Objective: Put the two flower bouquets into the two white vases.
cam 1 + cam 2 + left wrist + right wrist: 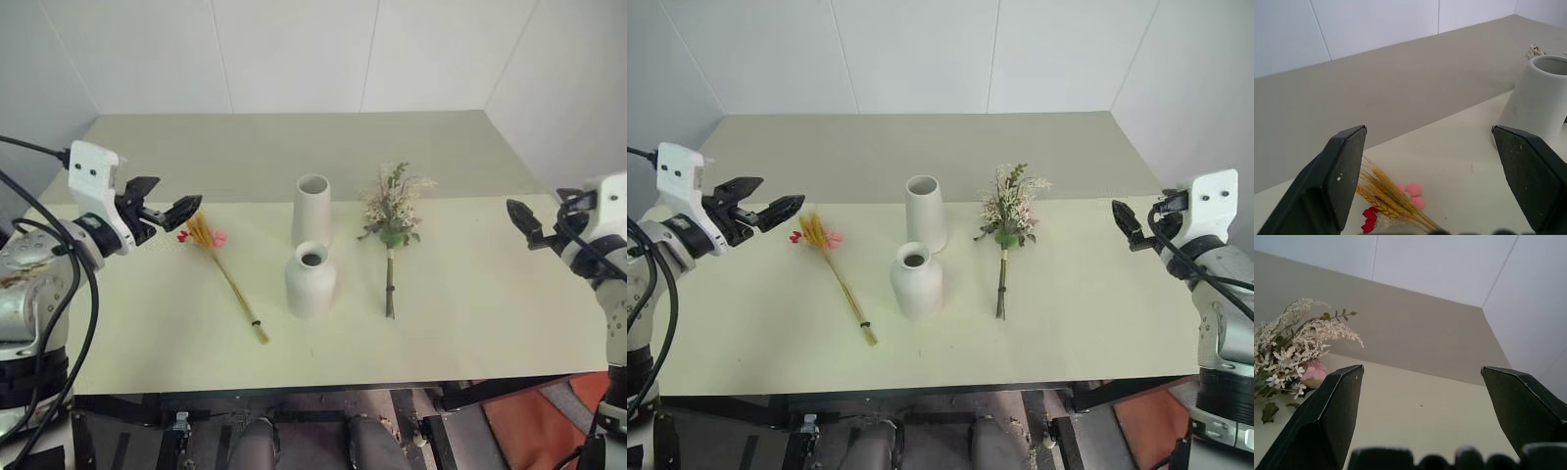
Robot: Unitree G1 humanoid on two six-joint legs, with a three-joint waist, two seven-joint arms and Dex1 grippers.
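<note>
The bushy bunch's stems are clear of both white vases, so the robot's right gripper should keep moving in until its fingers close below the bunch's green leaves.
Two white vases stand mid-table: a tall cylinder behind a squat narrow-necked bottle. A slim golden grass bundle with pink-red blooms lies flat to their left. A bushy bunch of cream sprigs, a pink rose and green leaves lies flat to their right. My left gripper hovers open above the table's left side, just left of the grass bundle's head. My right gripper hovers open at the right edge, well clear of the bushy bunch. Neither holds anything.
The pale yellow table has a darker beige strip along its far side, against white walls. An orange-red object lies on the floor at the lower right, beyond the table's front edge.
</note>
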